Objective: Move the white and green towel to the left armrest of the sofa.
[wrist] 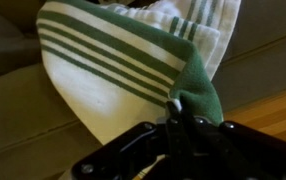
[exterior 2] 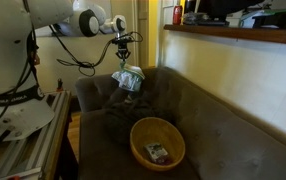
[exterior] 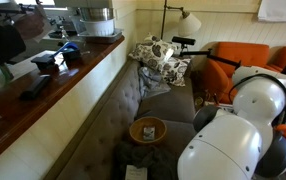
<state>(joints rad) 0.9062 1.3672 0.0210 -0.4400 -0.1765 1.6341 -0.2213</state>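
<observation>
My gripper should swing toward the wall (exterior 2: 140,49) until the towel slants across the armrest (exterior 2: 131,79), and only then open, because the towel hangs almost straight down from my gripper.
The white towel with green stripes (wrist: 113,75) fills the wrist view and hangs from my gripper (wrist: 179,108), whose fingers are shut on its green corner. In the second exterior view the towel (exterior 2: 129,79) (exterior: 156,55) is bunched at the sofa's end armrest (exterior 2: 91,92), its lower part touching or just above the corner of the sofa. My gripper (exterior 2: 123,52) is directly above it, pointing down. In an exterior view it shows as a dark shape (exterior: 182,43) directly above the towel.
A wooden bowl (exterior 2: 157,141) (exterior: 148,129) with a small item inside sits on the sofa seat. A dark cloth (exterior 2: 118,115) lies below the towel. A wooden counter (exterior: 53,85) runs behind the sofa back. An orange chair (exterior: 238,60) and a floor lamp (exterior: 188,20) stand at the sofa's other end, away from the towel.
</observation>
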